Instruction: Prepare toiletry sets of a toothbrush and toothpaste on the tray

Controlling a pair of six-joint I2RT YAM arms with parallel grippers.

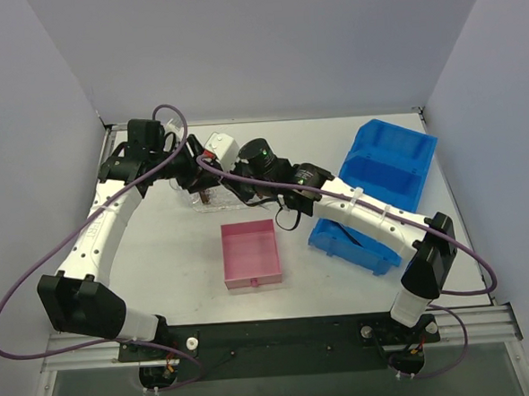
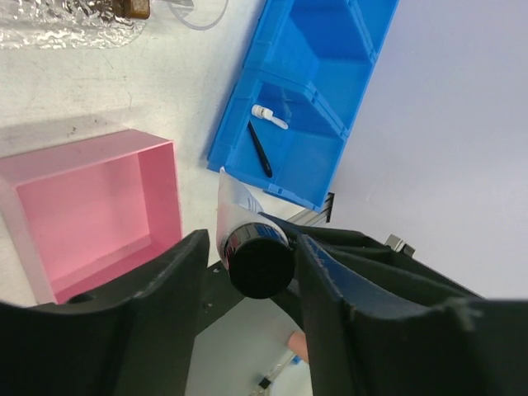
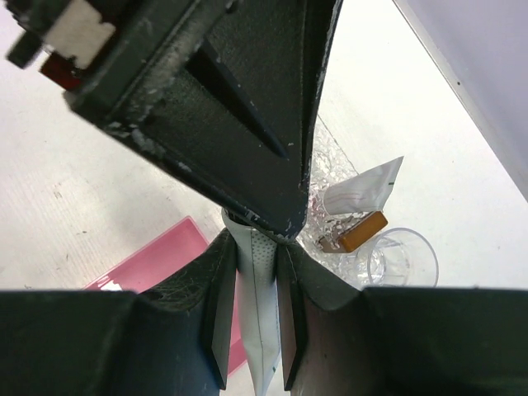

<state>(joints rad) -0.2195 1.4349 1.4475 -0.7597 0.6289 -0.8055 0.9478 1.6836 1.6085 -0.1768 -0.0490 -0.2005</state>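
Note:
The tube's black cap point(image 2: 261, 274) is pointing up into my left gripper. Next, my left gripper brings the tube level so that my right gripper can take the flat end point(image 3: 262, 367).
My right gripper point(image 3: 254, 247) is shut on the flat end of a silver-grey toothpaste point(image 3: 260, 330) tube and holds it in the air near the tray point(image 1: 197, 200). The tube's black cap point(image 2: 260, 266) sits between the fingers of my left gripper point(image 2: 247, 247). Those jaws are open: the cap lies against one finger and a gap shows at the other. A second toothpaste point(image 3: 363, 188) tube leans on the clear bumpy tray point(image 3: 330, 165) beside a brown block point(image 3: 361, 233). In the blue bin a thin dark stick point(image 2: 260, 148) may be a toothbrush.
The pink box point(image 1: 250, 253) stands open in front of the tray. The big blue bin point(image 1: 381, 191) lies to the right under my right arm. A clear cup point(image 3: 400, 257) stands by the tray's end. A small white piece point(image 2: 271, 118) lies in the bin.

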